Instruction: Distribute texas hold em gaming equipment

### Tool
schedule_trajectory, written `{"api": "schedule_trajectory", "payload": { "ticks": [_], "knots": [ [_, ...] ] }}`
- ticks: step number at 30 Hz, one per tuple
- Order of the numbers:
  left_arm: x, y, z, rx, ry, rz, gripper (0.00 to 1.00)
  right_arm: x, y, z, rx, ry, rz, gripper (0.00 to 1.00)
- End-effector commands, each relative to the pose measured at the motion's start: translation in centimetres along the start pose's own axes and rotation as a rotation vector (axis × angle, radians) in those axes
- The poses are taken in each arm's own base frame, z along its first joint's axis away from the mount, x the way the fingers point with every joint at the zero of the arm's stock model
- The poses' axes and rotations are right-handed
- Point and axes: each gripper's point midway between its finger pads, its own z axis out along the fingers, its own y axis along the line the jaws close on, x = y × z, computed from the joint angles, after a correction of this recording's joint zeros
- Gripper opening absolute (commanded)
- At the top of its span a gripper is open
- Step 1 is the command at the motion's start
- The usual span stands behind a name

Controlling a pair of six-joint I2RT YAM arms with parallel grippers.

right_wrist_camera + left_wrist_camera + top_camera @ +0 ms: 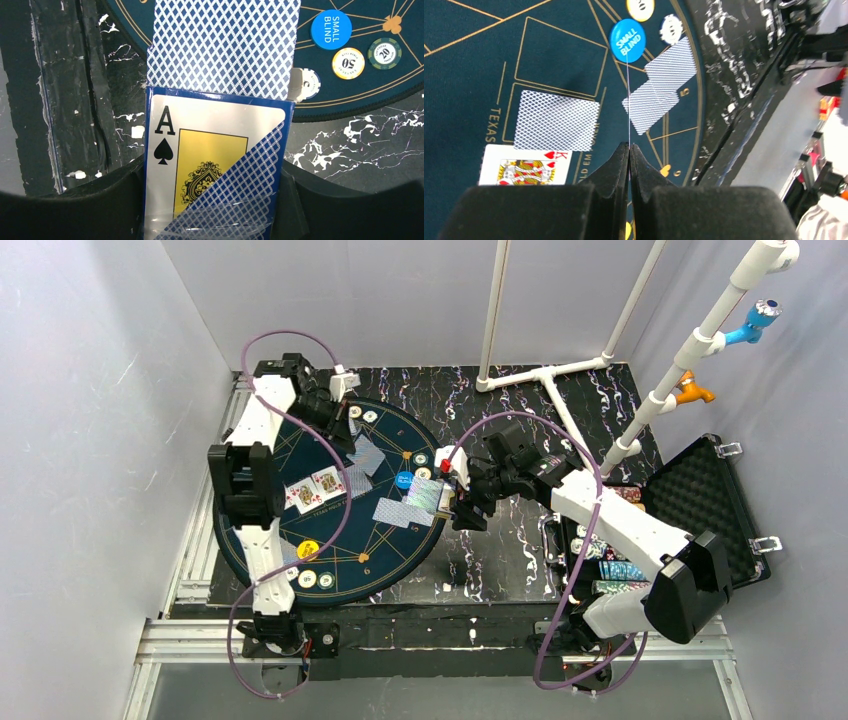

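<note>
The slot (560, 57) beside the face-down card is empty, so the robot's left gripper keeps lowering the held card toward that outlined slot and lets go of it there.
My left gripper (629, 146) is shut on a playing card (627, 90) seen edge-on as a thin line, held over the far part of the mat (345, 418). Below it lie a king of hearts (524, 165), one face-down card (556, 121) and two overlapping face-down cards (659, 92). My right gripper (212, 172) is shut on an ace-of-spades card box (200, 150) with blue-backed cards (222, 45) sticking out, at the mat's right edge (440, 500). A blue small-blind button (331, 29), a 50 chip (348, 63) and a 20 chip (384, 53) lie near it.
The round dark-blue mat (260, 550) also carries a yellow button (308, 549) and two chips (316, 580) near its front. The open black foam-lined case (715, 500) with chip stacks (620, 570) stands at the right. A white pipe frame (545, 370) stands at the back.
</note>
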Motion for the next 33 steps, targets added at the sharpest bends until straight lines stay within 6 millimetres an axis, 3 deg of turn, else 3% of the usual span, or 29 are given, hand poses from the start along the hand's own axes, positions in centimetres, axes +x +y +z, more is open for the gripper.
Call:
{"api": "schedule_trajectory", "payload": {
  "ticks": [1, 14, 23, 33],
  "knots": [
    [1.0, -0.3, 0.3, 0.011, 0.122, 0.139, 0.00, -1.3, -0.3, -0.9, 0.018, -0.039, -0.032, 0.01],
    [1.6, 4.2, 6.0, 0.010, 0.260, 0.181, 0.00, -0.8, -0.5, -0.5, 0.012, -0.025, -0.018, 0.01],
    [0.5, 9.1, 7.8, -0.154, 0.291, 0.265, 0.00, -0.6, -0.6, -0.4, 0.009, -0.022, -0.013, 0.01],
    [0.3, 10.3, 9.6, -0.205, 0.320, 0.316, 0.03, -0.5, -0.5, -0.3, 0.002, -0.023, -0.009, 0.01]
  ]
}}
